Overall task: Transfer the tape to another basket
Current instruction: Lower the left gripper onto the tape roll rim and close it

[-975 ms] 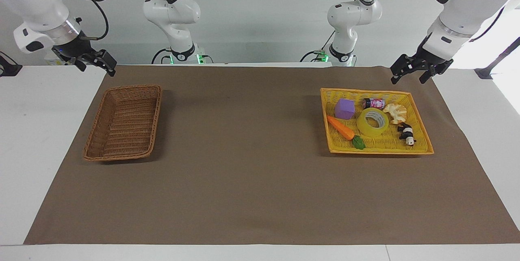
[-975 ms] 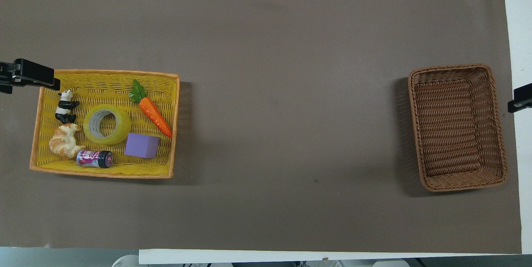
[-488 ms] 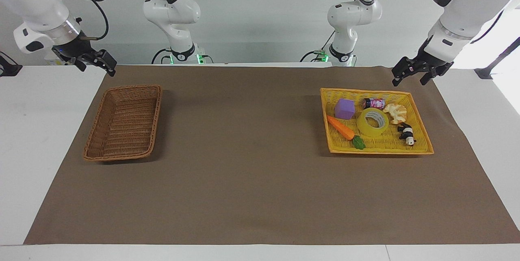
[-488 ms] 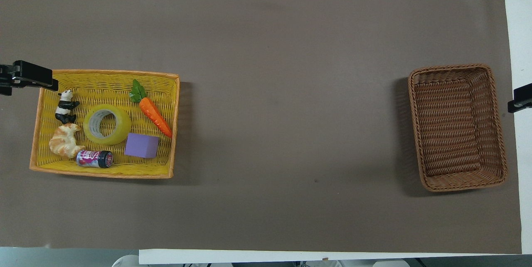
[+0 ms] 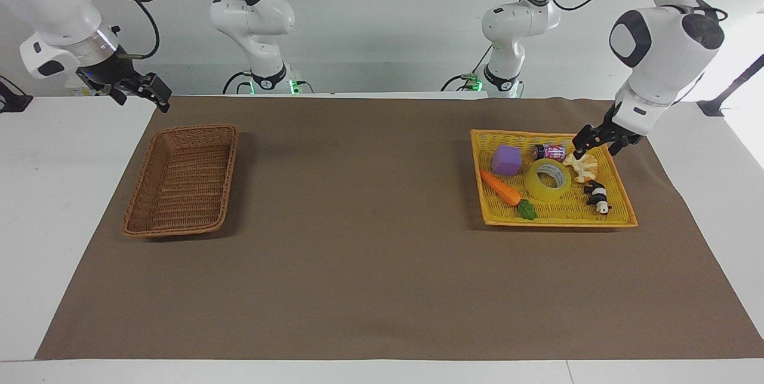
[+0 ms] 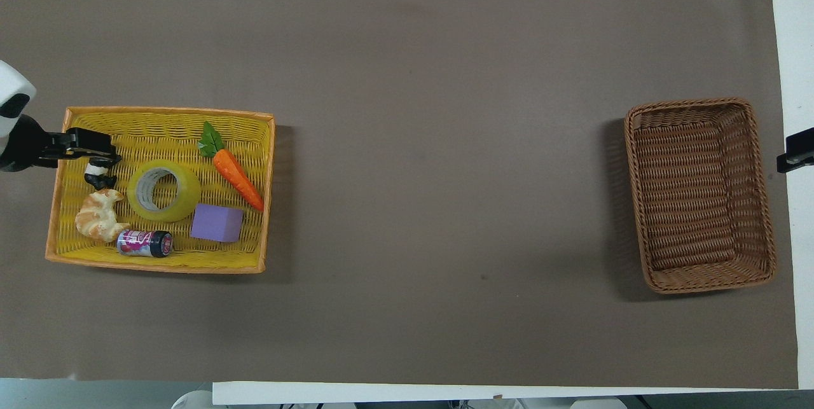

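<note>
The yellow tape's hole is open for a finger, so my left gripper should keep going down toward the tape's rim beside the panda until its fingers are on both sides of that rim.
The yellow tape lies flat in the middle of the bright-yellow tray at the left arm's end of the table. My left gripper hangs open over the tray's side nearest that end, above the croissant and the panda, beside the tape and apart from it. The dark-brown wicker basket stands at the right arm's end with nothing in it. My right gripper waits open beside the basket, holding nothing.
Sharing the tray with the tape are a purple block, a toy carrot and a small can. A brown mat covers the table between tray and basket.
My left arm has swung in and come down from outside the tray's rim to over the croissant and panda. The right arm and all objects have stayed put.
</note>
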`<move>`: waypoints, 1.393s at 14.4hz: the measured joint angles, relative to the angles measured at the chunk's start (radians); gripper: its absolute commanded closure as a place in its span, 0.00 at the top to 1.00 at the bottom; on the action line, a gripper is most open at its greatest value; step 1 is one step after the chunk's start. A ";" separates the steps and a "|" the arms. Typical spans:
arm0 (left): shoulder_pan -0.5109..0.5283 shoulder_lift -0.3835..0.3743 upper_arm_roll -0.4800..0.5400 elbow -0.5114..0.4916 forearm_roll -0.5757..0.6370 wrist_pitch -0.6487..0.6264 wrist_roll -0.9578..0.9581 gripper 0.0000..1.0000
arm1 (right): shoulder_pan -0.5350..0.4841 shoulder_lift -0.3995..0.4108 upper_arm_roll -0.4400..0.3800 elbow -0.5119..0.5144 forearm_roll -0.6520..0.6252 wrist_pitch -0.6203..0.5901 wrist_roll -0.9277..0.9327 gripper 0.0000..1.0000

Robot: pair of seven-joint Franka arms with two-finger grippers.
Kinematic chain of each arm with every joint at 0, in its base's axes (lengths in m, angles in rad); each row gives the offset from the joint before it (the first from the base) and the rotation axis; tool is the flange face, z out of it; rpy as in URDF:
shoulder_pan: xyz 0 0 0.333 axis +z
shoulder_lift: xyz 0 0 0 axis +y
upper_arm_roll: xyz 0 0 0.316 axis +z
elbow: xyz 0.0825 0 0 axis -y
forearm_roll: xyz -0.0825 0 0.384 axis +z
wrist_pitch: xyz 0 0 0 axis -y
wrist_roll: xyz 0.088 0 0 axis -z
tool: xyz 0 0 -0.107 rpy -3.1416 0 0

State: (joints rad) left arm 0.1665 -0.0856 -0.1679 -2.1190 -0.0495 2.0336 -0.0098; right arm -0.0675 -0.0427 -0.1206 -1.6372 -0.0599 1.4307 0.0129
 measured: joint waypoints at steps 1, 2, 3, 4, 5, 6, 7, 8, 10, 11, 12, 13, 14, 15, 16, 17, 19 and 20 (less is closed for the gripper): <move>0.000 0.011 -0.001 -0.038 0.000 0.050 0.001 0.99 | 0.000 0.000 0.000 0.000 0.000 0.000 0.000 1.00; 0.000 0.026 -0.001 -0.064 0.000 0.091 0.002 0.99 | 0.000 0.000 0.000 0.000 0.000 0.000 0.000 1.00; 0.000 0.042 -0.001 -0.080 0.000 0.122 0.004 0.99 | 0.000 0.000 0.000 0.000 0.000 0.000 0.000 1.00; 0.000 0.061 -0.001 -0.088 0.000 0.145 0.012 0.99 | 0.000 0.000 0.000 0.000 0.000 0.000 0.000 1.00; 0.000 0.080 -0.001 -0.094 0.000 0.163 0.026 0.99 | 0.000 0.000 0.000 0.000 0.000 0.000 0.000 1.00; 0.000 0.095 -0.001 -0.106 0.000 0.185 0.042 0.99 | 0.000 0.000 0.000 0.000 0.000 0.000 0.000 1.00; 0.000 0.105 -0.001 -0.124 0.000 0.216 0.053 0.98 | 0.000 0.000 0.000 0.000 0.000 0.000 0.000 1.00; 0.000 0.111 -0.001 -0.142 0.000 0.241 0.058 0.98 | 0.000 0.000 0.000 0.000 0.000 0.000 0.000 1.00; 0.000 0.112 -0.001 -0.164 0.000 0.258 0.065 0.97 | 0.000 0.000 0.000 0.000 0.000 0.000 0.000 1.00; 0.000 0.112 -0.001 -0.169 0.000 0.259 0.066 0.95 | 0.000 0.000 0.000 0.000 0.000 0.000 0.000 1.00; 0.000 0.112 -0.001 -0.173 0.000 0.259 0.067 0.92 | 0.000 0.000 0.000 0.000 0.000 0.000 0.000 1.00; 0.000 0.112 -0.001 -0.178 0.000 0.259 0.068 0.92 | 0.000 0.000 0.000 0.000 0.000 0.000 0.000 1.00; 0.000 0.112 -0.001 -0.182 0.000 0.259 0.069 0.91 | 0.000 0.000 0.000 0.000 0.000 0.000 0.000 1.00; 0.000 0.112 -0.001 -0.186 0.000 0.259 0.069 0.90 | 0.000 0.000 0.000 0.000 0.000 0.000 0.000 1.00; 0.000 0.112 -0.001 -0.188 0.000 0.259 0.069 0.87 | 0.000 0.000 0.000 0.000 0.000 0.000 0.000 1.00; 0.000 0.111 -0.001 -0.190 0.000 0.259 0.069 0.80 | 0.000 0.000 0.000 0.000 0.000 0.000 0.000 1.00; 0.000 0.110 -0.001 -0.194 0.000 0.259 0.069 0.61 | 0.000 0.000 0.000 0.000 0.000 0.000 0.000 1.00; 0.000 0.110 -0.001 -0.197 0.000 0.259 0.070 0.51 | 0.000 0.000 0.000 0.000 0.000 0.000 0.000 1.00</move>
State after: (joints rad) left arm 0.1665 0.0242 -0.1692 -2.3165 -0.0495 2.2928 0.0597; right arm -0.0675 -0.0427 -0.1206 -1.6372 -0.0599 1.4307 0.0129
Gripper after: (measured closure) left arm 0.247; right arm 0.000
